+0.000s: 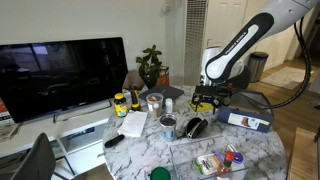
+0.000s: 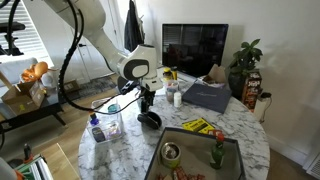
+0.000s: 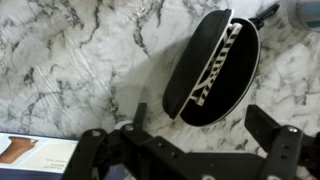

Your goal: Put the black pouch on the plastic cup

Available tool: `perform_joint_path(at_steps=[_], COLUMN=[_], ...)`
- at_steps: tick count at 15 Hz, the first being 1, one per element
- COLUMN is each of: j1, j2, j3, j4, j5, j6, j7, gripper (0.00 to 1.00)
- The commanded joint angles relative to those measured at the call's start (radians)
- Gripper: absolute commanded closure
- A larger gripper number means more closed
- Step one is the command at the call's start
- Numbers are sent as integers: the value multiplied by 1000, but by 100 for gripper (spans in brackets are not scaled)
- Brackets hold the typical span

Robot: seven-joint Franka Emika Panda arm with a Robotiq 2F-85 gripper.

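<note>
The black pouch shows a smooth oval shell with crisp pale rims. I expect it to stay stiff when I pick it up by one end.
The black pouch lies on the marble table, oval, with black-and-white patterned glasses inside and a pale zip line. It also shows in both exterior views. My gripper is open and empty, hovering just above the table, with the pouch just beyond its fingertips. It hangs over the pouch in both exterior views. The plastic cup, pale with a reddish-brown tint, stands farther back, beyond the silvery can, and it also shows in an exterior view. The cup is out of the wrist view.
A silvery can and a yellow-labelled bottle stand near the TV. A black remote lies at the table edge. A blue-white box and the silvery can flank the pouch. A plant stands behind.
</note>
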Motion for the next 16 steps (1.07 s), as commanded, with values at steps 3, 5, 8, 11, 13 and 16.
perform_joint_path(at_steps=[3, 5, 8, 11, 13, 16], j1=[53, 48, 43, 45, 50, 52], j2=[131, 177, 239, 267, 262, 240], j3=[-45, -32, -22, -23, -29, -31], j4=[93, 129, 177, 206, 207, 196], j5=[14, 38, 64, 77, 74, 72], j6=[-55, -91, -114, -121, -113, -99], j7=[138, 127, 112, 114, 117, 113], gripper=[0, 7, 42, 65, 81, 99])
